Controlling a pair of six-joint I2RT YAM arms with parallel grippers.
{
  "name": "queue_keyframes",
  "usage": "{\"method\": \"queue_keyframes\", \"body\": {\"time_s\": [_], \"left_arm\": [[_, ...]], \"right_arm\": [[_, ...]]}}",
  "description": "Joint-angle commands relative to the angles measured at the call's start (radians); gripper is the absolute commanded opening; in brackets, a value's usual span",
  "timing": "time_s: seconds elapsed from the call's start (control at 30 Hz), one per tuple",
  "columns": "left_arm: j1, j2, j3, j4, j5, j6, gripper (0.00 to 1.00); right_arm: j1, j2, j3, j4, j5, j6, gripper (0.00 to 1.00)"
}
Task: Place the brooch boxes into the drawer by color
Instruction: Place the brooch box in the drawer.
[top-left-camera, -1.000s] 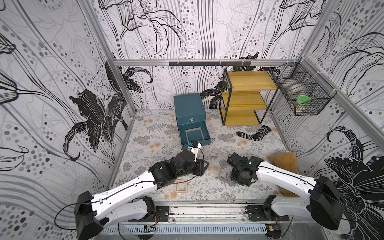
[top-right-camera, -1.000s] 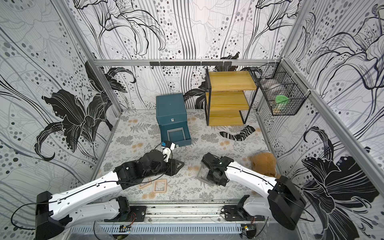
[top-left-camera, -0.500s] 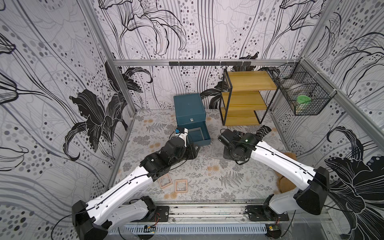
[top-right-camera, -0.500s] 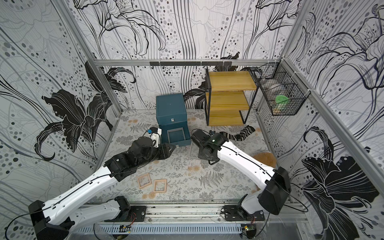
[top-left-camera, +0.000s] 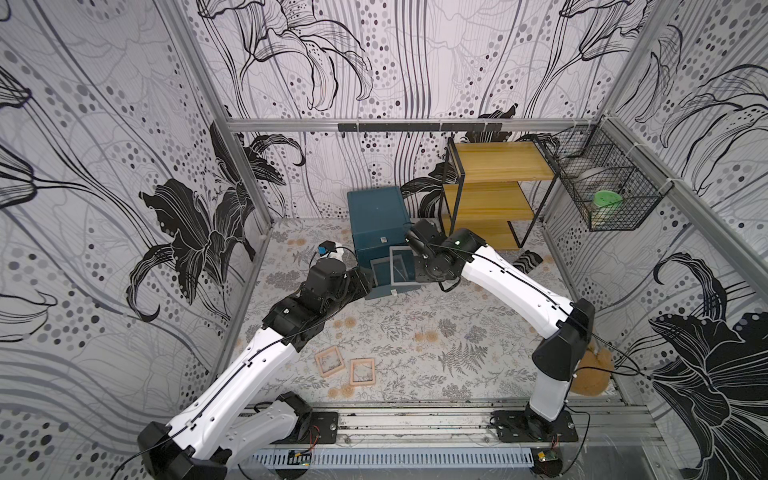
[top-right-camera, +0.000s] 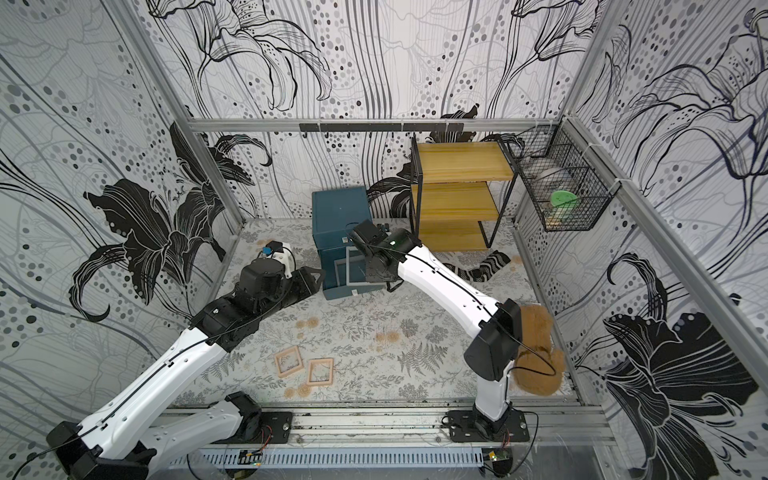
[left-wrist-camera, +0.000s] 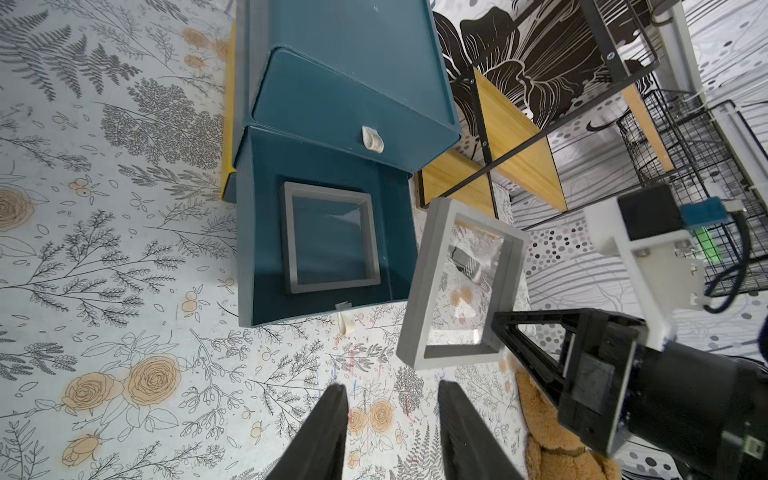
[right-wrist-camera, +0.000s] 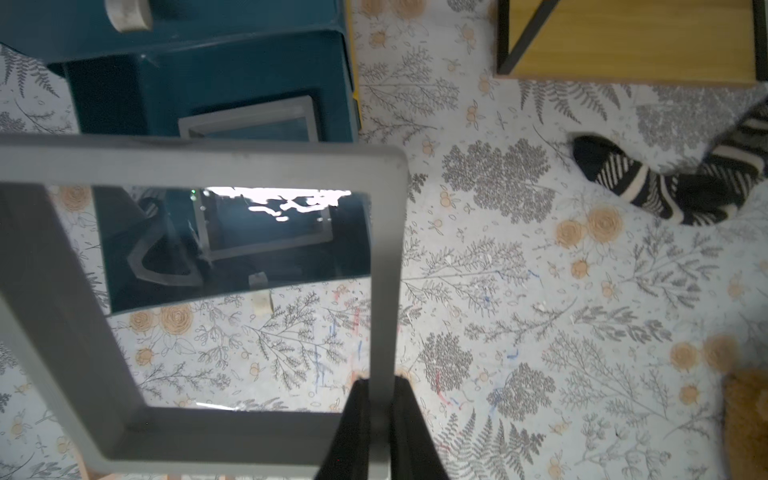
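The grey brooch box in the open drawer (top-left-camera: 382, 270) matches the one in my right gripper, so I keep carrying that one in until it rests on top (top-left-camera: 386, 268).
The drawer (top-left-camera: 376, 216) is a teal chest at the back, and its open drawer (left-wrist-camera: 249, 249) is pulled out. One grey brooch box (left-wrist-camera: 332, 237) lies flat inside it. My right gripper (right-wrist-camera: 378, 384) is shut on the frame of a second grey brooch box (left-wrist-camera: 461, 286), held tilted in the air at the open drawer's shelf-side edge. My left gripper (left-wrist-camera: 390, 388) hovers just left of the open drawer, open with nothing between its fingers. Two pinkish-tan brooch boxes (top-left-camera: 329, 362) (top-left-camera: 362, 372) lie side by side near the front of the mat.
A yellow-wood, black-framed shelf (top-left-camera: 494, 199) stands right of the chest, with a striped sock (top-left-camera: 528, 262) on the mat before it. A wire basket (top-left-camera: 602, 195) hangs on the right wall. A brown plush (top-left-camera: 590, 374) lies by the right arm's base.
Both arms have swung from the front of the mat back to the open drawer. The right one brought the grey box with it.
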Motion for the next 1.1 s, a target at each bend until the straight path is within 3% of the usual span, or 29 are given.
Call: {"method": "queue_keyframes", "body": {"time_s": [0.0, 0.3, 0.53, 1.07], "left_arm": [[0.007, -0.023, 0.010, 0.003, -0.024, -0.027, 0.41], [0.030, -0.040, 0.016, -0.019, -0.035, -0.010, 0.43], [0.090, -0.030, 0.026, -0.002, 0.010, 0.004, 0.44], [0.093, -0.030, 0.009, 0.007, 0.014, 0.001, 0.44]], "right_arm": [[-0.015, 0.057, 0.083, 0.017, 0.010, -0.099, 0.00], [-0.053, 0.202, 0.215, 0.057, -0.038, -0.181, 0.00], [-0.055, 0.226, 0.190, 0.107, -0.072, -0.199, 0.00], [-0.055, 0.274, 0.147, 0.149, -0.107, -0.226, 0.00]]}}
